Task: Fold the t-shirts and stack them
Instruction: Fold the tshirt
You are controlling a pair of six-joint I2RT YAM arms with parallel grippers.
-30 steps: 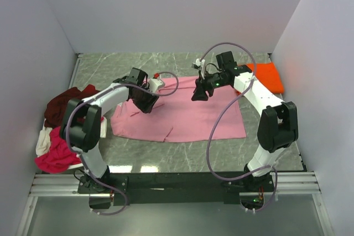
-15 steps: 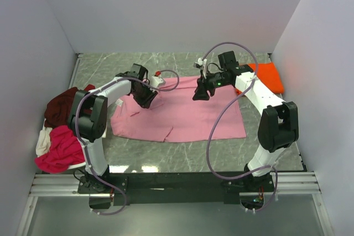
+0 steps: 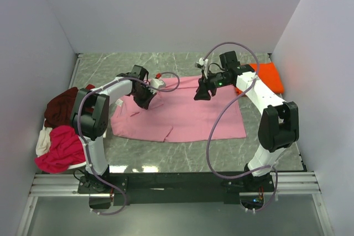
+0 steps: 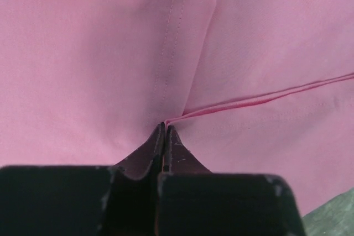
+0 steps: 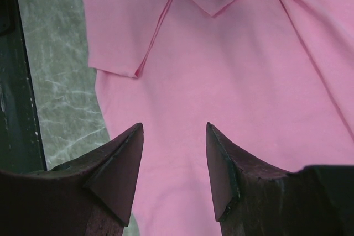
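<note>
The robot's left gripper is holding a hemmed edge [image 4: 185,114] of the pink t-shirt and the t-shirt's near bottom corner is lying loose, so next the right gripper pinches that corner [image 3: 243,136] before the fold.
A light pink t-shirt [image 3: 182,117] lies spread flat in the middle of the table. My left gripper [image 3: 145,102] is down on its upper left part, and its jaws [image 4: 165,128] are shut on a hemmed edge of the pink cloth [image 4: 99,53]. My right gripper [image 3: 200,93] hangs open above the shirt's upper middle. In the right wrist view, only pink cloth [image 5: 249,70] shows between its two dark fingertips [image 5: 172,131]. An orange t-shirt [image 3: 268,75] lies folded at the back right. Maroon [image 3: 62,103], magenta-red [image 3: 58,150] and cream [image 3: 43,139] t-shirts are heaped at the left.
The marble tabletop [image 3: 166,62] is walled in at the back and on both sides. A black rail [image 3: 177,181] carrying the arm bases runs along the near edge. A light purple cable loops from the right arm over the pink shirt's right part.
My left gripper went from open to shut on the pink shirt's edge after shifting a little toward the back left. The right gripper has barely moved and stays open.
</note>
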